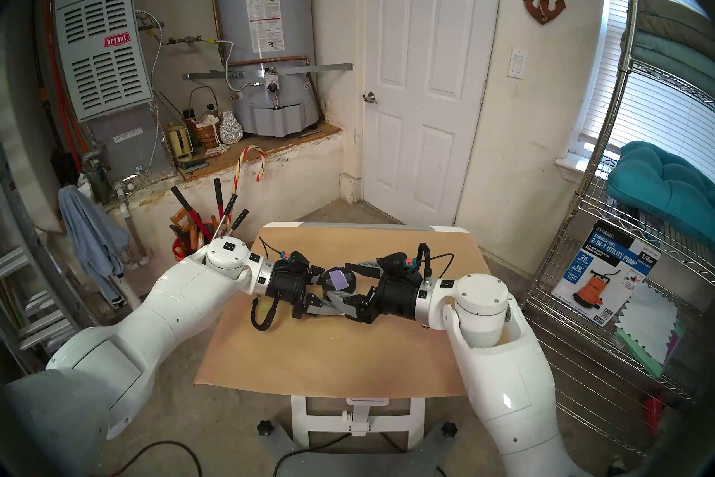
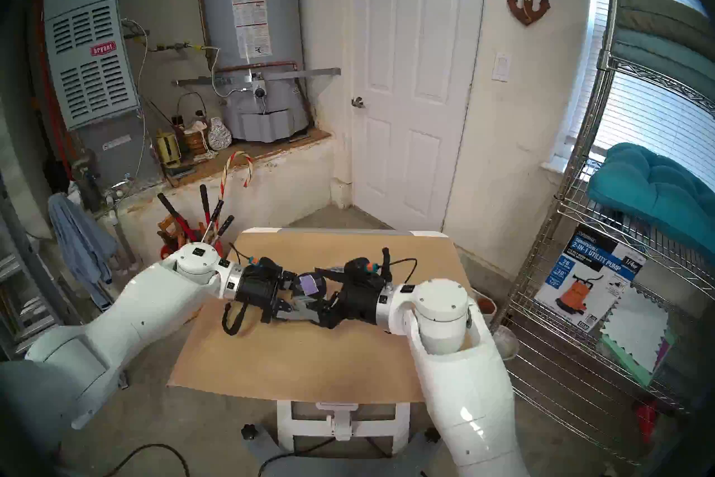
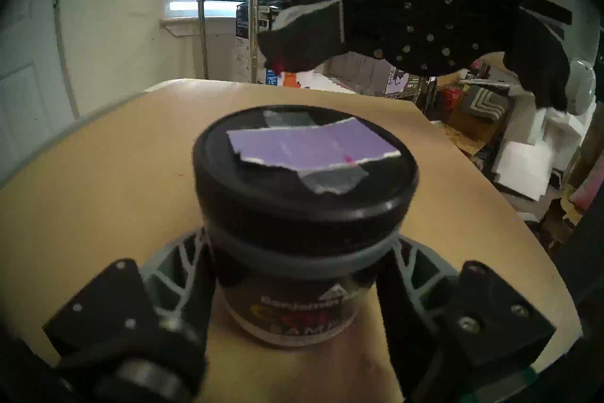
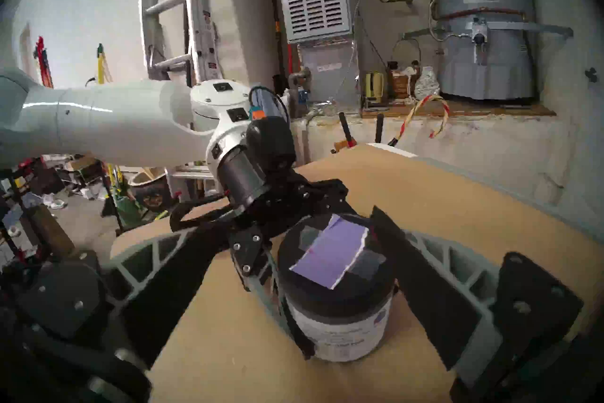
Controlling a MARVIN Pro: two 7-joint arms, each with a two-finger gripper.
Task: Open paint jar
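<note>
My gripper will twist the lid point(image 1: 339, 280), and I expect it to turn but stay seated, since the black lid's deep round rim point(image 4: 335, 309) sits low on the held jar.
The paint jar point(image 1: 339, 278) is held upright above the brown table point(image 1: 309, 356), with its black lid and torn lavender swatch point(image 3: 304, 150) on top. My left gripper point(image 1: 327, 286) is shut on the jar's body just below the lid; its grey fingers point(image 3: 176, 265) hug both sides in the left wrist view. My right gripper point(image 1: 348, 282) is open and straddles the jar from the other side. In the right wrist view the jar point(image 4: 336, 288) sits between its spread fingers; the right-hand pad point(image 4: 402, 255) is close to the lid, and the left-hand one is well apart.
A bucket of long-handled tools point(image 1: 193, 232) stands off the table's left far corner. A wire shelf point(image 1: 619, 271) with a pump box point(image 1: 603, 271) stands to the right. A white door point(image 1: 421, 77) is behind the table.
</note>
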